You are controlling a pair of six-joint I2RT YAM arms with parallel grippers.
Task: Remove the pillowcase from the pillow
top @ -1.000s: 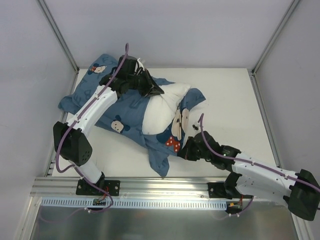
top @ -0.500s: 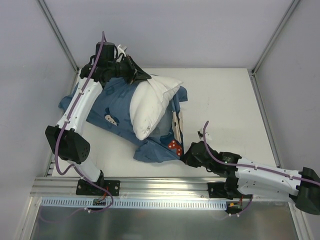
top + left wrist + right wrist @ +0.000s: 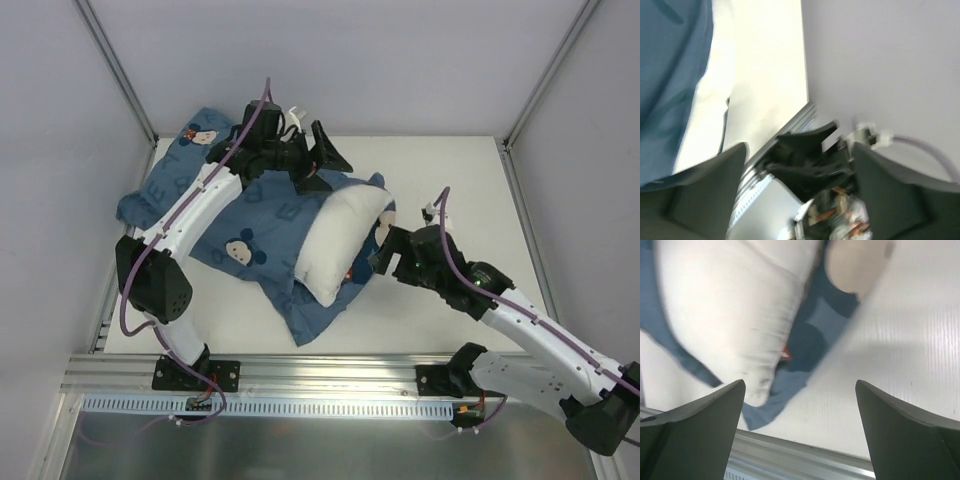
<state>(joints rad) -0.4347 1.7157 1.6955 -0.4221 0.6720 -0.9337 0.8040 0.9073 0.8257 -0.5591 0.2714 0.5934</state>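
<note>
The pillowcase is still bunched up around the white pillow's far end [image 3: 355, 187], so my right gripper should take hold of the pillow's exposed side [image 3: 347, 243] and pull it away from my left gripper.
The blue printed pillowcase [image 3: 215, 215] lies crumpled over the table's left half. The white pillow [image 3: 335, 245] rests slantwise on its right part, with blue fabric bunched round its far end. My left gripper [image 3: 322, 165] hovers open just beyond that far end and holds nothing. In the left wrist view its fingers [image 3: 705, 192] stand apart, with blue pillowcase [image 3: 670, 75] at upper left. My right gripper [image 3: 381, 250] is open at the pillow's right side. The right wrist view shows the pillow [image 3: 725, 305] and pillowcase [image 3: 812, 347] ahead of the empty gripper [image 3: 800, 415].
The white table [image 3: 450, 180] is walled by grey panels at the back and sides. An aluminium rail [image 3: 330, 375] runs along the near edge by the arm bases. The pillowcase's near corner [image 3: 300, 330] lies close to that rail.
Both grippers have gone from shut to open. The pillow, held up by the left gripper earlier, now lies on the pillowcase. The right arm moved from the front edge up to the pillow's side.
</note>
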